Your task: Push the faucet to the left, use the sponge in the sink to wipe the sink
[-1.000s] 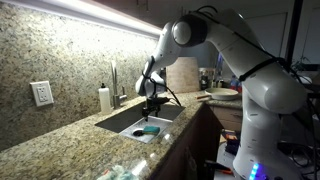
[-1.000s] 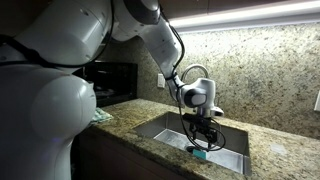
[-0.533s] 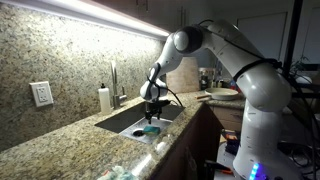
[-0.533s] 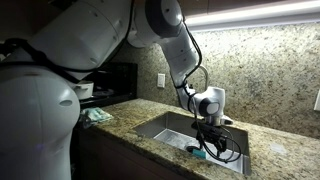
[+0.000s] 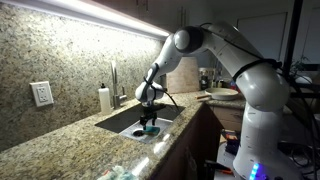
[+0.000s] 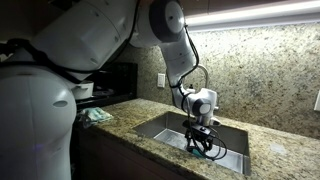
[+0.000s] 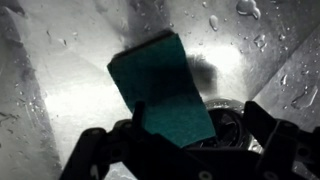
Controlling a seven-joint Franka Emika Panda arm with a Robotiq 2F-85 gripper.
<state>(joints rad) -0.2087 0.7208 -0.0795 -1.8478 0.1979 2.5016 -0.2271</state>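
I should turn my gripper to line up with the teal sponge [image 7: 158,84] and pinch its near end [image 7: 182,128] before wiping, because the sponge lies at a slant to my gripper's open fingers.
The teal sponge [image 7: 160,85] lies flat on the wet floor of the steel sink [image 7: 60,110], beside the drain [image 7: 228,122]. My gripper [image 7: 185,142] hangs low inside the basin with its jaws wide open, straddling the sponge's near edge; nothing is gripped. In both exterior views the gripper [image 5: 150,120] [image 6: 201,144] reaches down into the sink [image 5: 120,122] [image 6: 160,128], right over the sponge [image 5: 150,130]. The slim silver faucet [image 5: 113,82] stands at the back of the basin, apart from the gripper.
A white soap dispenser [image 5: 104,99] stands beside the faucet, with a wall outlet [image 5: 41,93] further along. A teal cloth [image 6: 98,115] lies on the granite countertop [image 5: 70,145] near a dark appliance [image 6: 115,80]. The sink walls close in around the gripper.
The gripper has come down into the sink until it sits just over the sponge. Its jaws stayed open. The sponge has not moved.
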